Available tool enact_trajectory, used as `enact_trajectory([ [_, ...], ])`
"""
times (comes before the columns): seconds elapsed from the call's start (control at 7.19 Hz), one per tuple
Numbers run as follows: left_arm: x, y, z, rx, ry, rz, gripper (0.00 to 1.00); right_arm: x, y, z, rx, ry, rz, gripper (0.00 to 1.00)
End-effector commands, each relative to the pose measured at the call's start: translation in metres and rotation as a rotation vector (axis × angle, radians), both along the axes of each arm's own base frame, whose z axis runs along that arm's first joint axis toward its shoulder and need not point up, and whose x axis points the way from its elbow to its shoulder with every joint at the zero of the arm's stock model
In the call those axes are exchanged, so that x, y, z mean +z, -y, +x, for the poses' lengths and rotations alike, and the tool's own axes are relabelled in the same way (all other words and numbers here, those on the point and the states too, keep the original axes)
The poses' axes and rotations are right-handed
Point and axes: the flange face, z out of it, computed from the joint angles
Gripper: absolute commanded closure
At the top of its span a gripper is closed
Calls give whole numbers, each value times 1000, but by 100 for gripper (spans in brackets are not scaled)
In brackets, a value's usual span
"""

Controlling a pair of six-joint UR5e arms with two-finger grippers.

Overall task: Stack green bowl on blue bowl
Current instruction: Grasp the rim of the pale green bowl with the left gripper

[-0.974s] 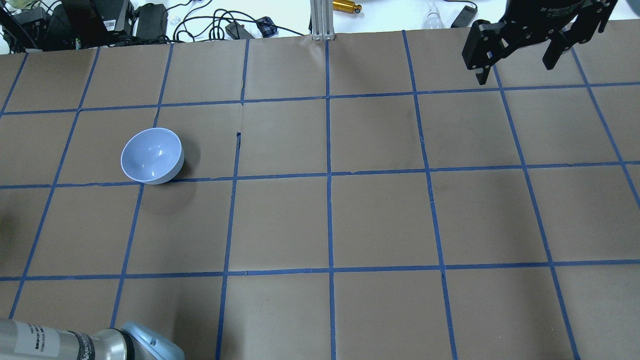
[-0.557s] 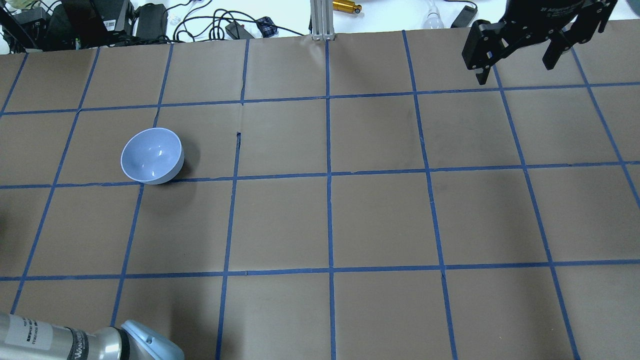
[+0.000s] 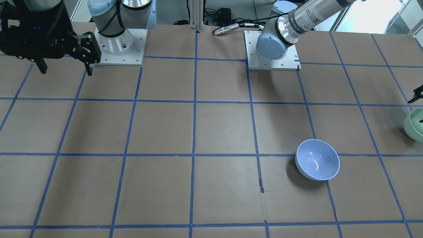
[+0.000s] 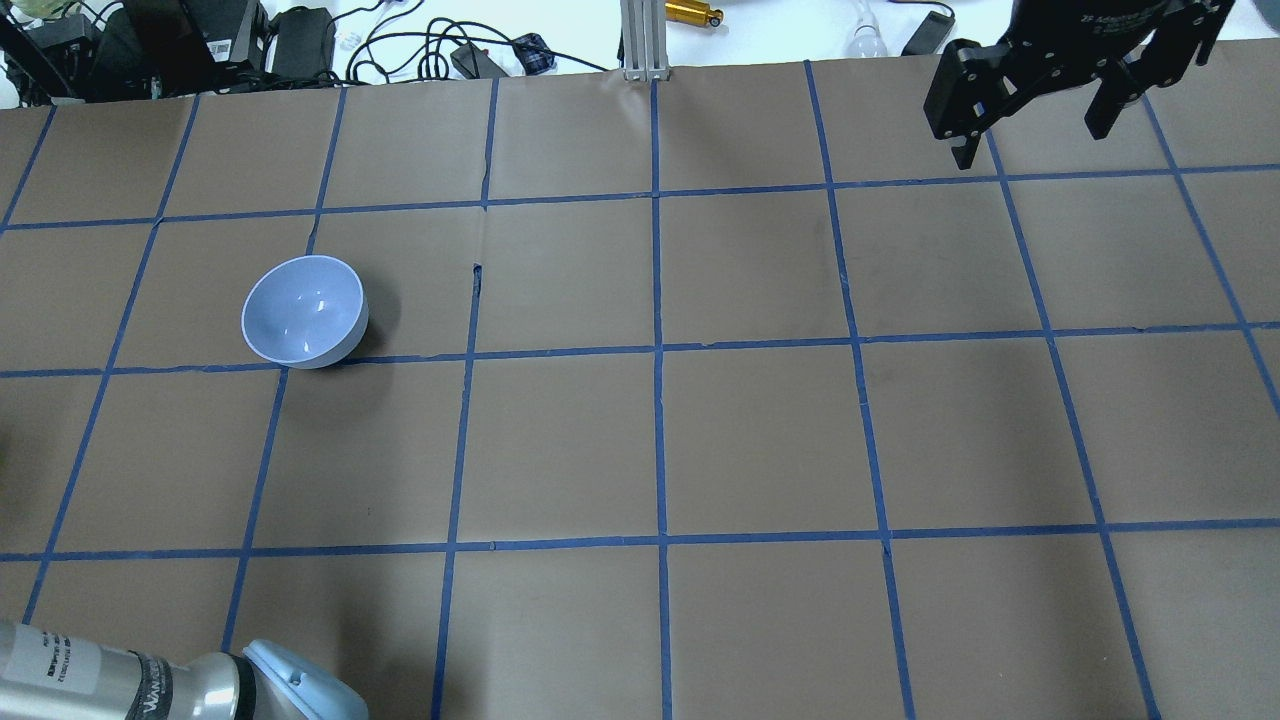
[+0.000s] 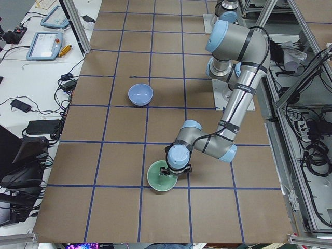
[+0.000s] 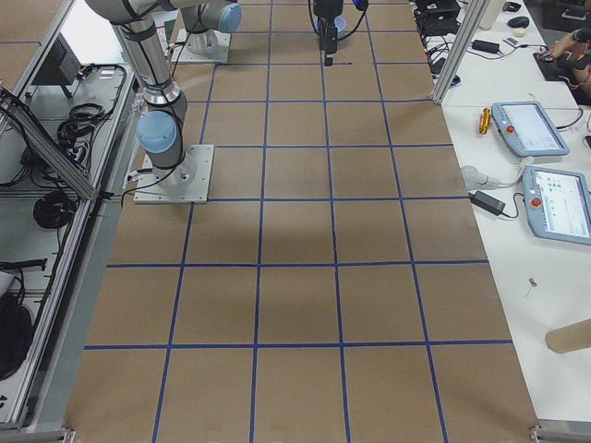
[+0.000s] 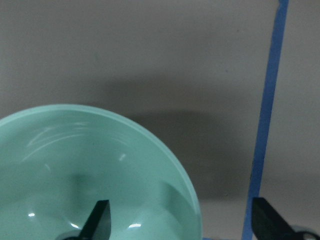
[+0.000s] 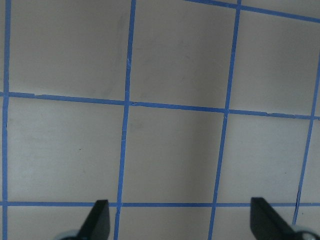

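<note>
The blue bowl is empty and spreads out to a wide opening [image 3: 317, 159]. The green bowl [image 3: 415, 125] will fit inside it almost rim to rim when I lower it.
The green bowl [image 7: 90, 170] stands upright at the table's left end; it also shows in the exterior left view [image 5: 162, 178] and at the right edge of the front-facing view [image 3: 415, 126]. My left gripper [image 7: 182, 225] is open right over it. One finger [image 7: 98, 220] is inside the bowl and the other [image 7: 265, 220] is outside its rim. The blue bowl [image 4: 304, 311] stands alone, upright and empty, in the left half of the table, also in the front-facing view [image 3: 317, 159]. My right gripper [image 4: 1040, 105] is open and empty, high over the far right.
Cables and power bricks [image 4: 300, 45] lie beyond the table's far edge, beside an aluminium post [image 4: 640, 40]. Both arm bases [image 3: 271, 49] stand on the robot's side. My left arm's elbow [image 4: 290, 690] shows at the near left corner.
My left arm's elbow has shifted slightly toward the far side in the overhead view. The blue bowl and my right gripper have not moved.
</note>
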Motion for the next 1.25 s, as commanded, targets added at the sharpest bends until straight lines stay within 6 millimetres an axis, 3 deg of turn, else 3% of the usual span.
enact_trajectory([
  [0.0, -2, 0, 0, -29, -1, 0, 5, 0, 0, 0, 0, 0, 0, 0],
  [0.28, -3, 1, 2, -30, 37, -19, 14, 0, 0, 0, 0, 0, 0, 0],
  [0.83, -5, 3, 1, -26, 38, -19, 16, 0, 0, 0, 0, 0, 0, 0],
  [1.11, -5, 3, 0, -21, 36, -23, 27, 0, 0, 0, 0, 0, 0, 0],
])
